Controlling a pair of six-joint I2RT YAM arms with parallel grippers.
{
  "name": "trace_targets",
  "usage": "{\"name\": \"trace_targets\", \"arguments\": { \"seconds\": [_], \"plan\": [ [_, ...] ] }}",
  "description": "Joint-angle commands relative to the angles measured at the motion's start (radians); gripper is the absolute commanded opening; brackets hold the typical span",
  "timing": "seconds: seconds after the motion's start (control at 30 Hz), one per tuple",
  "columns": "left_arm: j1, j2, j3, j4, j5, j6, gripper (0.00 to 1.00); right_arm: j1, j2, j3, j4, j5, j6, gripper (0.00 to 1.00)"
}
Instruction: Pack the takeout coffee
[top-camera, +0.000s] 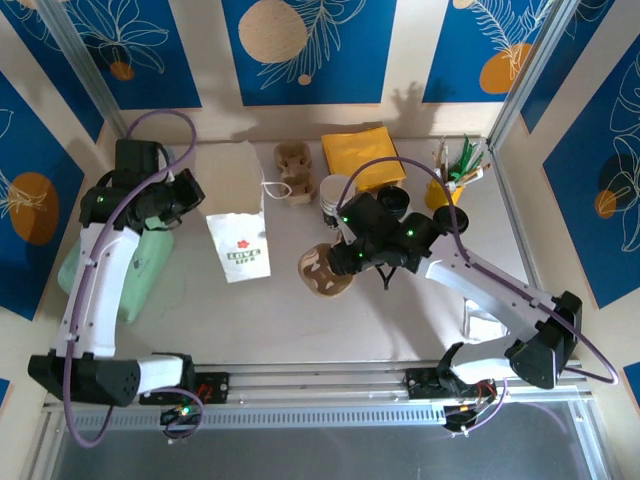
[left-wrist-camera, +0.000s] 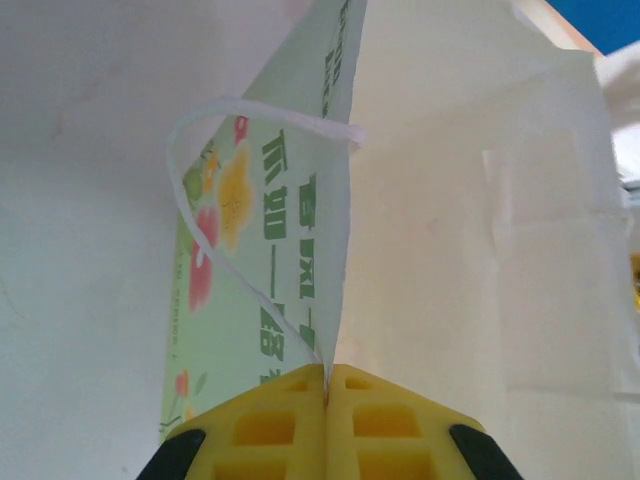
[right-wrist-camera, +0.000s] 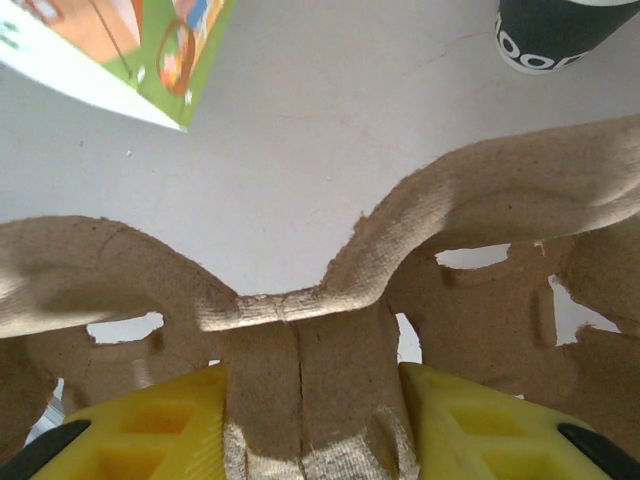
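Note:
I should keep bringing the paper bag toward the held carrier until the bag stands, as my left gripper pinches one edge of it and leaves its opening clear.
The white paper bag with a red-flower logo stands open at the left centre. My left gripper is shut on its top edge; in the left wrist view the paper edge runs down into the closed yellow jaws of the left gripper. My right gripper is shut on the middle post of a brown pulp cup carrier, the same carrier that sits between the fingers of the right gripper. A dark cup with white lettering stands beyond it. I cannot pick out the lidded takeout coffee for certain.
At the back stand a second pulp carrier, yellow napkins, a white-topped cup with a dark lettered band, a round black lid and a yellow utensil holder. A mint-green pouch lies under the left arm.

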Motion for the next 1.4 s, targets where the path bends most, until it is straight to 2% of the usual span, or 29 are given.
{"name": "trace_targets", "arguments": {
  "seconds": [0.0,0.27,0.47,0.7,0.9,1.07,1.2,1.37],
  "plan": [
    [-0.037,-0.039,-0.051,0.021,0.099,-0.053,0.0,-0.006,-0.055,0.014,-0.015,-0.008,0.006,0.42],
    [-0.162,-0.097,-0.143,0.078,0.156,-0.119,0.0,-0.01,-0.107,0.066,-0.097,0.034,-0.012,0.42],
    [-0.292,-0.108,-0.162,0.094,0.135,-0.156,0.0,-0.024,-0.185,0.115,-0.157,0.036,-0.02,0.42],
    [-0.42,-0.091,-0.193,0.187,0.129,-0.223,0.0,-0.031,-0.276,0.188,-0.241,0.081,-0.025,0.42],
    [-0.513,-0.073,-0.194,0.255,0.109,-0.269,0.0,-0.034,-0.326,0.25,-0.276,0.055,-0.035,0.42],
    [-0.559,-0.056,-0.225,0.332,0.136,-0.299,0.0,-0.035,-0.326,0.308,-0.294,0.023,-0.039,0.43],
    [-0.576,-0.062,-0.327,0.463,0.204,-0.347,0.0,-0.035,-0.325,0.342,-0.3,0.009,-0.018,0.43],
    [-0.579,-0.054,-0.386,0.507,0.263,-0.309,0.0,-0.035,-0.319,0.354,-0.293,-0.016,-0.008,0.43]
  ]
}}
